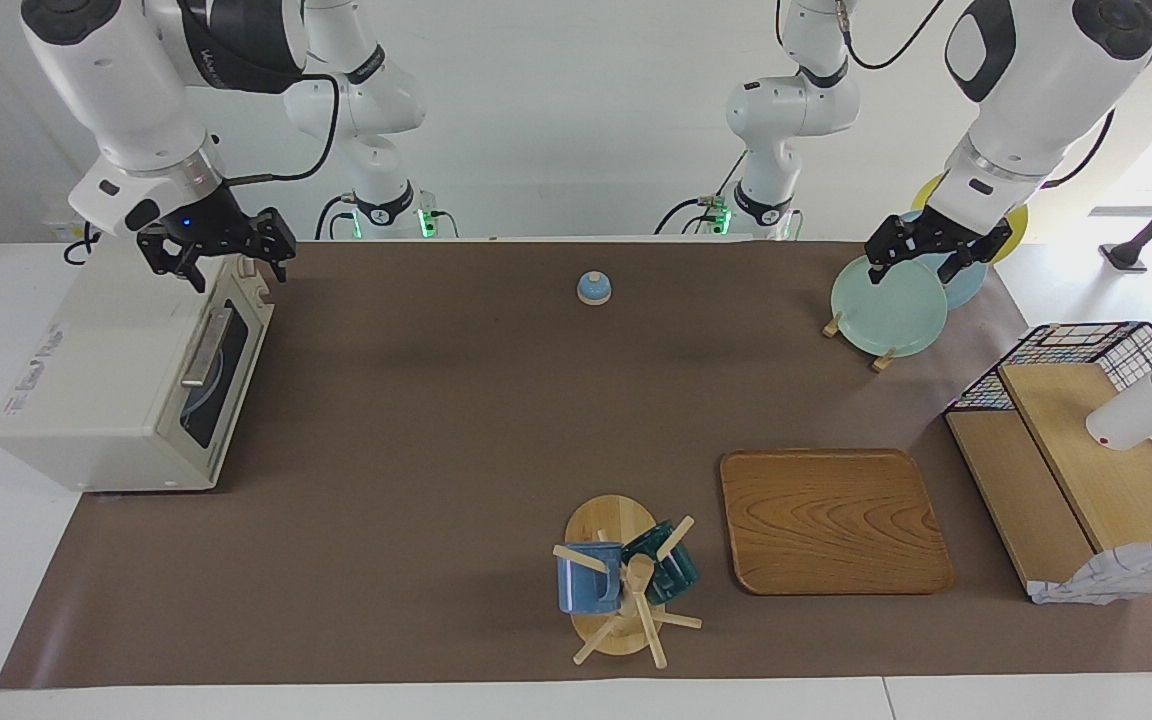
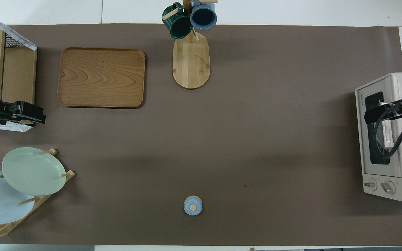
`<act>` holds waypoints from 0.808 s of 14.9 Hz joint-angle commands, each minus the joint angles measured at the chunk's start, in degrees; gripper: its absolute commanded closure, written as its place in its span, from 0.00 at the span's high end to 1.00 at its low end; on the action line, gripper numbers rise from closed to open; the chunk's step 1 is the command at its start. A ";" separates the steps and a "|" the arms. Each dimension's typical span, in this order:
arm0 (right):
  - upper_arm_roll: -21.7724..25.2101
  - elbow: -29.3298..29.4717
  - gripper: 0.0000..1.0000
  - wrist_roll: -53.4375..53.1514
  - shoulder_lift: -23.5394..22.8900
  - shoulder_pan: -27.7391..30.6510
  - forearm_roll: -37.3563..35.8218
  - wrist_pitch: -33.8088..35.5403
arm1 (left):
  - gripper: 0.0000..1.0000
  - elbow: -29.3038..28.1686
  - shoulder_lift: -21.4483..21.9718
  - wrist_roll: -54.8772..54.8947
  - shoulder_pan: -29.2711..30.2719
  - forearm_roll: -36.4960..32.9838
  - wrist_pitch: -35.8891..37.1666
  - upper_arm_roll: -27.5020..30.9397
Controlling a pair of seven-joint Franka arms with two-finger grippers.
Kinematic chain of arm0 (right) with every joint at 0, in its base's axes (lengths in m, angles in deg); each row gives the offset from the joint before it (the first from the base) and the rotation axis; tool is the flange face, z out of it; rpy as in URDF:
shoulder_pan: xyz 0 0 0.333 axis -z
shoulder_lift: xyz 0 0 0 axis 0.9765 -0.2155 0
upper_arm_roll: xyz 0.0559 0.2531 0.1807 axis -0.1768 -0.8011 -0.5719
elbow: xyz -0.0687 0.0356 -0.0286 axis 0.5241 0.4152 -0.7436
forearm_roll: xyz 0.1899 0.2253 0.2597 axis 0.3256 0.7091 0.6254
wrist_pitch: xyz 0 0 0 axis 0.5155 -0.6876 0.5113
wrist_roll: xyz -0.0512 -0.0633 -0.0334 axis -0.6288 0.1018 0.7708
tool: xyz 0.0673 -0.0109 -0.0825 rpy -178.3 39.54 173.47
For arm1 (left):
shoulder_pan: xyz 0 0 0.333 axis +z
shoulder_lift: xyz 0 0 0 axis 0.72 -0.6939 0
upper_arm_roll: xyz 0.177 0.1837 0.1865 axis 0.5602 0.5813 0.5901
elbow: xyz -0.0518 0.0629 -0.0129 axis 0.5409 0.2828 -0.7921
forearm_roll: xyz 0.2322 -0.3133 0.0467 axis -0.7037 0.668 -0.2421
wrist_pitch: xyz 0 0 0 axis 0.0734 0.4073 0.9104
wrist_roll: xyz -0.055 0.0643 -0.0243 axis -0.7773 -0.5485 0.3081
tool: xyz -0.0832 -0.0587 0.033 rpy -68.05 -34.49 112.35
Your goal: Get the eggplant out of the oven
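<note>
I expect the dark glass door (image 2: 372, 140) to swing down and lie out flat when I pull, because the metal bar handle (image 2: 387, 134) runs along the door's top edge.
The cream-white oven (image 1: 86, 390) stands at the right arm's end of the table, also in the overhead view (image 2: 401, 87). Its dark glass door (image 1: 221, 385) is shut, with the metal bar handle (image 1: 204, 348) across it. The eggplant is hidden; only a pale bluish shape shows through the glass. My right gripper (image 1: 236, 262) hangs open over the oven's top front edge, above the door, and shows in the overhead view (image 2: 372, 114). My left gripper (image 1: 911, 268) hangs open and empty beside the plate rack, by the wooden shelf; it also shows in the overhead view (image 2: 35, 116).
A small blue bell-shaped object (image 1: 594, 288) sits mid-table near the robots. A rack holds a green plate (image 1: 886, 305) and others at the left arm's end. A wooden tray (image 1: 831, 520), a mug tree (image 1: 626, 585) and a wooden shelf with wire basket (image 1: 1076, 470) lie farther out.
</note>
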 commanded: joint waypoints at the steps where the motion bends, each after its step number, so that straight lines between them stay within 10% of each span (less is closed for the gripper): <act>1: 0.08 -0.28 1.00 -1.02 0.36 0.20 0.98 0.32 | 1.00 -0.08 0.52 0.19 0.76 -1.27 0.67 -0.49; 7: 0.08 -0.54 0.93 -1.10 0.36 0.12 0.98 -0.82 | 1.00 -0.08 0.52 0.19 0.76 -1.36 0.67 -0.49; 9: 0.17 -2.99 0.18 -0.50 0.89 0.12 0.80 -4.22 | 1.00 -0.08 0.52 0.19 0.76 -1.27 0.67 -0.49; 10: 0.17 -5.26 0.00 1.51 1.76 0.38 0.54 -6.08 | 1.00 -0.08 0.52 0.19 0.76 -1.27 0.67 -0.49; 12: 0.44 -9.74 0.00 6.17 2.64 2.74 0.19 -11.86 | 1.00 -0.08 0.52 0.19 0.76 -1.27 0.67 -0.49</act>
